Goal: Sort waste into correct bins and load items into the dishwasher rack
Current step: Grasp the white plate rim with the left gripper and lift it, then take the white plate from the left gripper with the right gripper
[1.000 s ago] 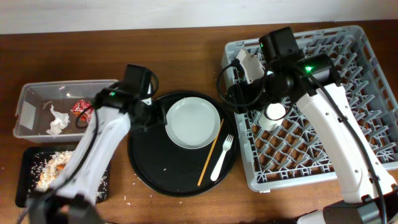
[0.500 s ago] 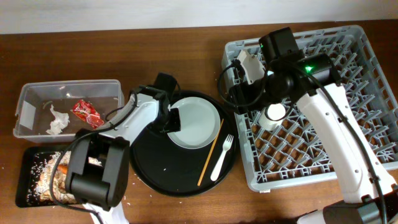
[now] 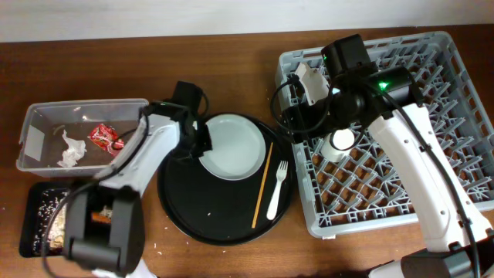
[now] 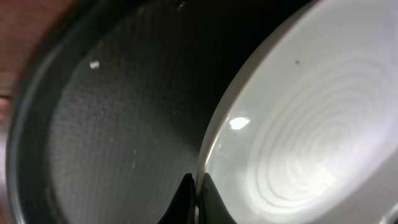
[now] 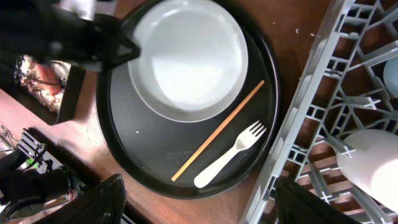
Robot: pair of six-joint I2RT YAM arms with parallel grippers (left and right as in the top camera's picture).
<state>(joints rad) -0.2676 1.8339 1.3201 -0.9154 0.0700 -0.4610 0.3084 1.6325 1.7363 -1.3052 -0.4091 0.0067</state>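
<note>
Next, I take the plate's opposite rim [image 3: 263,147] with my right gripper and carry it over, since my left gripper holds the plate's rim far from the dishwasher rack.
The pale round plate [image 3: 235,147] lies on the large round black tray [image 3: 185,212]. My left gripper [image 3: 202,144] is shut on the plate's left rim; in the left wrist view its two fingers pinch the rim [image 4: 197,193] of the plate [image 4: 311,124]. A thin wooden stick [image 3: 262,185] and a white fork [image 3: 276,191] lie to the right of the plate. My right gripper [image 5: 205,205] hangs open and empty over the left edge of the grey dishwasher rack [image 3: 432,170]. A white cup [image 3: 338,140] stands in the rack.
The clear tub [image 3: 31,116] at far left holds a red wrapper [image 3: 104,135] and a white tissue [image 3: 71,150]. Below it the flat black tray [image 3: 35,239] holds food scraps [image 3: 55,220]. Crumbs dot the round tray [image 4: 112,137].
My left arm swung from beside the tub to the plate and shut on its left rim. The plate and stick shifted slightly. The right arm stayed over the rack.
</note>
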